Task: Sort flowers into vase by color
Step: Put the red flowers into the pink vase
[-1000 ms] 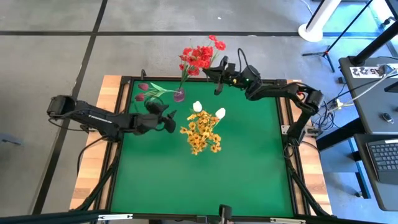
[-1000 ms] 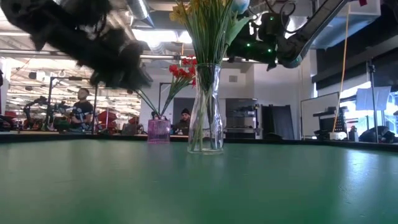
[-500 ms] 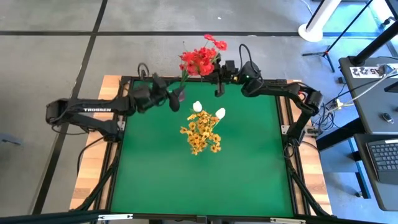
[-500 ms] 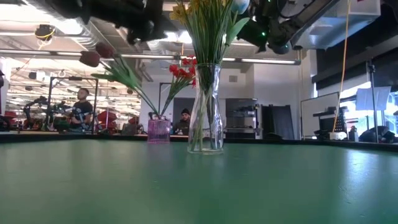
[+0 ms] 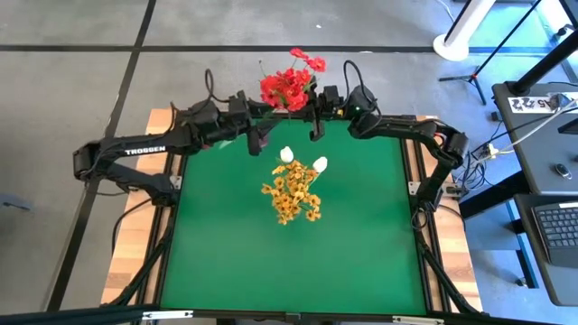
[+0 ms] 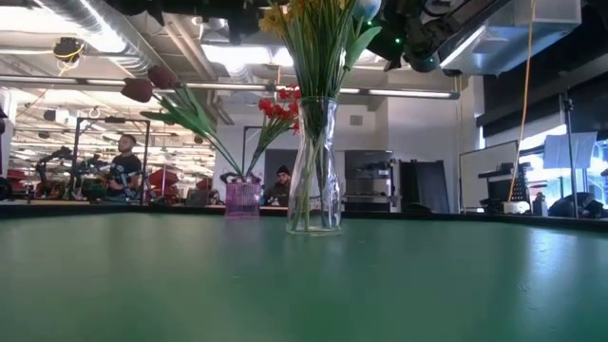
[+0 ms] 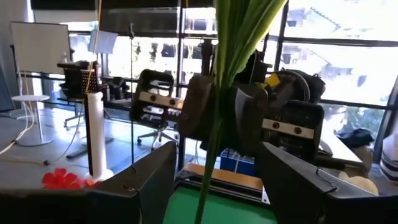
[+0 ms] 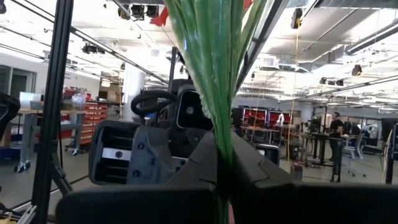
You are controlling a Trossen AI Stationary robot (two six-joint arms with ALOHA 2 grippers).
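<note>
The robot's right gripper is holding the red spray, but the purple vase (image 6: 242, 199) is closer to the left gripper, so next the left gripper takes over the spray's stems (image 7: 217, 115).
A spray of red flowers (image 5: 289, 86) stands high at the table's far edge, its green stems (image 8: 217, 93) upright between my two grippers. My right gripper (image 5: 315, 129) is shut on these stems. My left gripper (image 5: 259, 140) faces it, open, with one finger on each side of the same stems (image 7: 214, 124), touching nothing that I can see. A small purple vase (image 6: 242, 199) holds red blossoms (image 6: 276, 106) and dark red buds (image 6: 138, 90). A clear vase (image 6: 314, 171) at mid-table holds yellow flowers (image 5: 291, 191) and white buds (image 5: 286, 154). My right gripper pinches the bundle of green stems (image 8: 222, 168) between its two fingers, below the red blossoms. The fingers come level from the table's right side and lie across the stems. The stems stand upright in the hold. Their lower end is hidden, so I cannot tell whether it is in the purple vase.
The table's black frame rail (image 5: 271, 115) runs just behind both grippers. The green mat (image 5: 289, 262) on the near side of the clear vase is bare. A person (image 6: 123, 166) sits in the room beyond the table.
My left gripper has gone from the table's left middle up and toward the far edge and the red flowers, turning to face my right gripper. It has left the low view, which now shows the dark red buds.
</note>
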